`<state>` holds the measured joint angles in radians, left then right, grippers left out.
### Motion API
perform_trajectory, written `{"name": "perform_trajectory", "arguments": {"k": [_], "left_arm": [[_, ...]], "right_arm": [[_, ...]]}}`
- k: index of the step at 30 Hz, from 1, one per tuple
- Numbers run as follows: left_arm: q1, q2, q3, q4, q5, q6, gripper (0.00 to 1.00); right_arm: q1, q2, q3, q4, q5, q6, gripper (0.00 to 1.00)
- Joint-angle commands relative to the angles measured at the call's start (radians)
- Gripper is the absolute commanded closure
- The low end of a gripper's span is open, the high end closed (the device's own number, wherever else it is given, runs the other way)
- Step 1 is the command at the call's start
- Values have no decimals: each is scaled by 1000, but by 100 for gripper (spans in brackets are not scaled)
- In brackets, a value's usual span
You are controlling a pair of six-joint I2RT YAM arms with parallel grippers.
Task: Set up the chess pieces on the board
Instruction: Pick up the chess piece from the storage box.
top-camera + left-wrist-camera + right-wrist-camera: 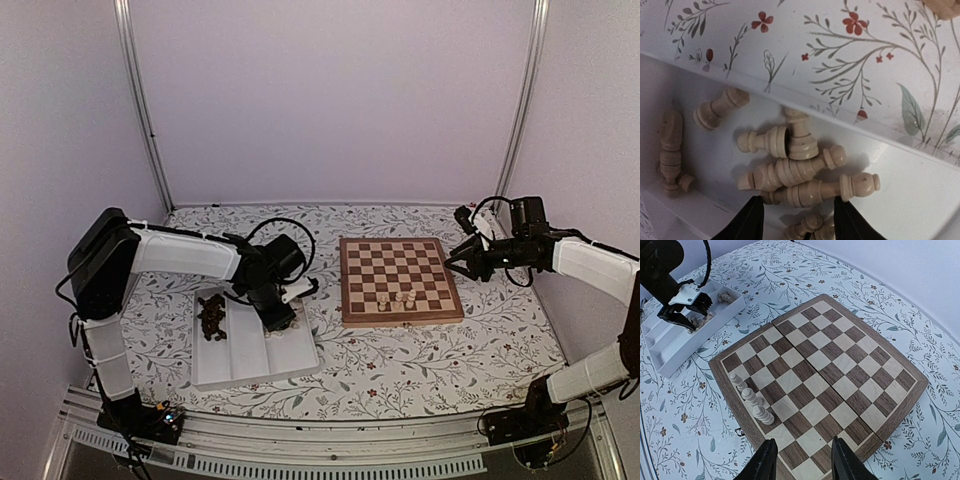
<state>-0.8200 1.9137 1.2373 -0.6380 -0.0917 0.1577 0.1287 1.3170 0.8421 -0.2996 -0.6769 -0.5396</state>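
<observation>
The long pale piece (815,193) sits snugly against other pale pieces, so my left gripper should first move it to the tray's empty corner (302,358) and then grip one end.
The board (400,262) lies right of centre, with three pale chess pieces (398,299) standing in a row on its near edge; they also show in the right wrist view (751,398). My left gripper (279,316) hangs low in the right compartment of the white tray (245,352). Its jaws are open (799,222) just short of a heap of pale chess pieces (795,172) lying on their sides, and a long one (820,192) lies across the gap. My right gripper (452,259) hovers open and empty (802,462) above the board's right side (840,365).
Dark chess pieces (211,318) lie heaped in the tray's left compartment. More pale pieces (671,150) lie by the tray's inner divider. The tray's rim (850,127) meets the flowered tablecloth (400,360). Frame posts (145,110) stand at the back corners.
</observation>
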Motion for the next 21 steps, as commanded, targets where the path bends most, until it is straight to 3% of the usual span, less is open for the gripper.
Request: {"name": "perform_trajectory", "arguments": {"k": [1, 8, 15, 21], "left_arm": [[-20, 4, 14, 41, 4, 21, 51], [-13, -6, -37, 122, 78, 55, 49], [-15, -23, -57, 88, 148, 38, 64], [-42, -87, -124, 69, 266, 41, 69]], "right_arm": [[-3, -2, 21, -18, -16, -8, 60], [-4, 0, 23, -22, -19, -10, 60], [-4, -5, 22, -26, -30, -10, 60], [-3, 0, 24, -30, -45, -9, 60]]}}
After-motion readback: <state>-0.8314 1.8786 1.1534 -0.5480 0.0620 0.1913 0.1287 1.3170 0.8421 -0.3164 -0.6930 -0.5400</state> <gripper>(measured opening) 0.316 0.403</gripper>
